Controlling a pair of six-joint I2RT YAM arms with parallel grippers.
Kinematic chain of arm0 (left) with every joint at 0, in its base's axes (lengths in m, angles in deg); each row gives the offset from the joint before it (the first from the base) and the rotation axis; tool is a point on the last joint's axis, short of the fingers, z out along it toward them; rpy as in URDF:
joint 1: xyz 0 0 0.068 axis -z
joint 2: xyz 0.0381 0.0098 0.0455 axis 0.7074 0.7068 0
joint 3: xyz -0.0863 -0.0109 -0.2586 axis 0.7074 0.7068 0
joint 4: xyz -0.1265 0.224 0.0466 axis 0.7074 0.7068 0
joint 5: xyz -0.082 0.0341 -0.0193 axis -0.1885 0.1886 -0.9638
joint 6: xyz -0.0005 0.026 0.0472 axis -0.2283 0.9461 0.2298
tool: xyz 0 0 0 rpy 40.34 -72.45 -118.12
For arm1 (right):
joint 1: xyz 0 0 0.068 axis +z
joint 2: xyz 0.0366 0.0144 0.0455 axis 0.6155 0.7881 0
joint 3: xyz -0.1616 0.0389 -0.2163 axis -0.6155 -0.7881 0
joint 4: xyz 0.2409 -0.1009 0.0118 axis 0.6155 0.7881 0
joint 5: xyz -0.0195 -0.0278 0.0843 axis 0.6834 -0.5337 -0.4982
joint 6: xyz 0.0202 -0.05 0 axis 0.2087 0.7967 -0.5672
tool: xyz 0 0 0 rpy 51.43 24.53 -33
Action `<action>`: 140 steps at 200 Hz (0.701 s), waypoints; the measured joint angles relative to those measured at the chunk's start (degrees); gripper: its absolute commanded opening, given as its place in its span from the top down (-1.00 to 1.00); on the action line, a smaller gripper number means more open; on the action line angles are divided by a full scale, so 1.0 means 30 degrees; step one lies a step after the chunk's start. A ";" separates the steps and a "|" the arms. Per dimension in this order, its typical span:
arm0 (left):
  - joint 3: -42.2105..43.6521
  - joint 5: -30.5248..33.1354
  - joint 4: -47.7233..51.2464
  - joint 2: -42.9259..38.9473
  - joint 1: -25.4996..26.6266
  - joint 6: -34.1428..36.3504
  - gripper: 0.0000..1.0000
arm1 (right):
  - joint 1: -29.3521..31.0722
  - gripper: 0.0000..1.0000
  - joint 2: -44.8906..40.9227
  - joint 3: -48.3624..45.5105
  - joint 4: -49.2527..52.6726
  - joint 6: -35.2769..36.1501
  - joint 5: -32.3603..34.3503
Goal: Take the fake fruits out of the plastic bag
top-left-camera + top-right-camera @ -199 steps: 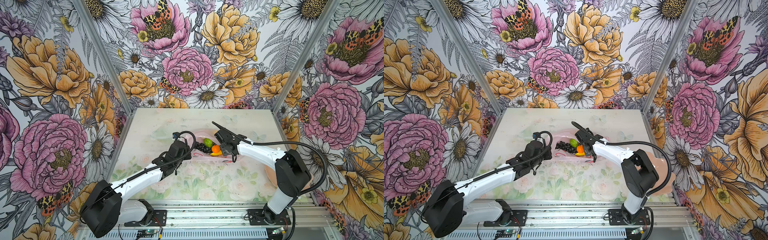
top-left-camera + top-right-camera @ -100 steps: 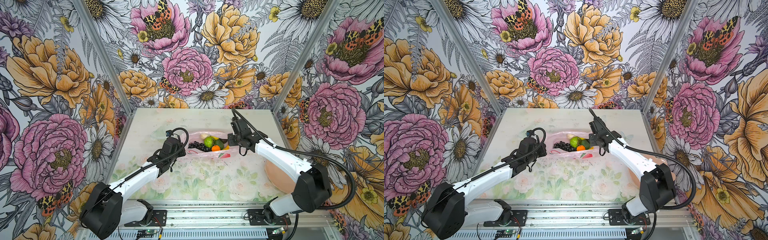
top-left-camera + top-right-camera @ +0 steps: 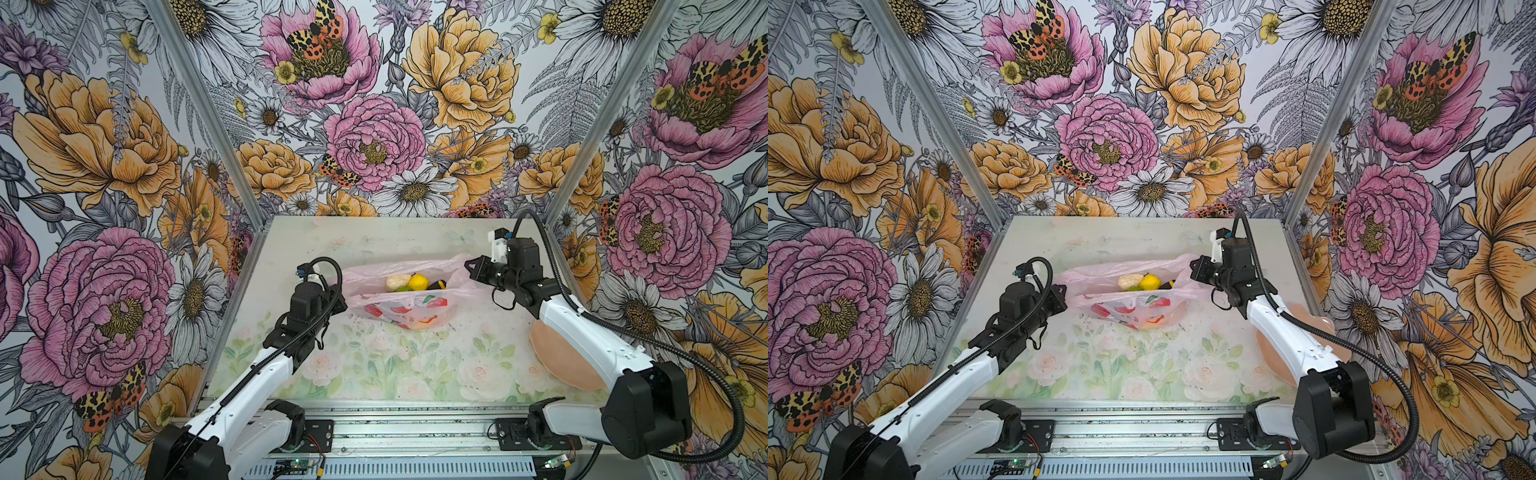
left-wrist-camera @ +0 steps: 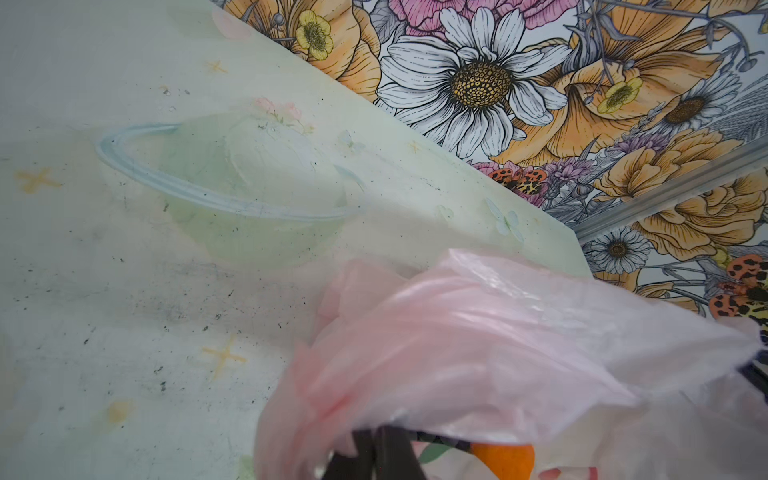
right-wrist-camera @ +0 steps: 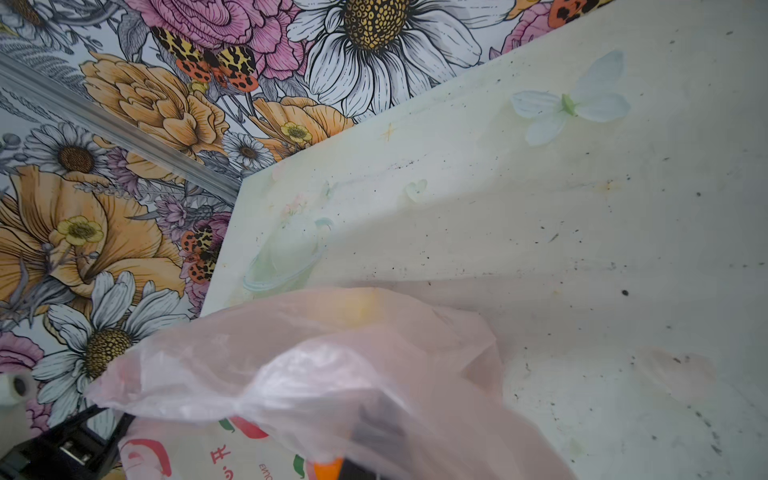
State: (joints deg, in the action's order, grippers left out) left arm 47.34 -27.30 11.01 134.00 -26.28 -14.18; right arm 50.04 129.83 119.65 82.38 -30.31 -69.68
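I should gently move my grippers closer together to make the bag's opening (image 3: 374,281) wider before I reach in, because the pink plastic bag is pulled tight and its front edge (image 3: 406,293) hides most fruits.
The pink plastic bag (image 3: 399,309) (image 3: 1133,309) hangs stretched between my two grippers, mouth open upward. My left gripper (image 3: 341,296) (image 3: 1064,293) is shut on its left edge. My right gripper (image 3: 468,266) (image 3: 1192,266) is shut on its right handle. Inside lie fake fruits: a beige lumpy piece (image 3: 397,281), a yellow lemon (image 3: 418,281) (image 3: 1150,282), a green lime (image 3: 402,289) and a dark piece (image 3: 438,285). An orange (image 4: 505,459) (image 5: 328,469) shows through the plastic. In the wrist views the bag (image 4: 478,353) (image 5: 332,374) drapes over the dark fingers (image 4: 384,453).
A peach-coloured dish (image 3: 561,365) lies at the table's right side, partly under my right arm. The floral walls close in the table on three sides. The painted table top (image 3: 374,365) stretches in front of the bag.
The right gripper left the fruits, moved right and shut on the bag's handle. Both arms drew apart and rose, so the flat bag now hangs stretched with the fruits sunk inside.
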 measured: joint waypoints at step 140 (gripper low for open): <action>-0.2645 0.3927 0.3730 0.2987 0.5523 0.2208 -0.51 | 0.0350 1.00 0.0627 -0.2841 -0.4714 -0.1537 -0.2076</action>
State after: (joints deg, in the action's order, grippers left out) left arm 39.40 -15.52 22.20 142.96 -9.71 -7.56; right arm 51.09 131.71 111.12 68.24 -34.92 -75.91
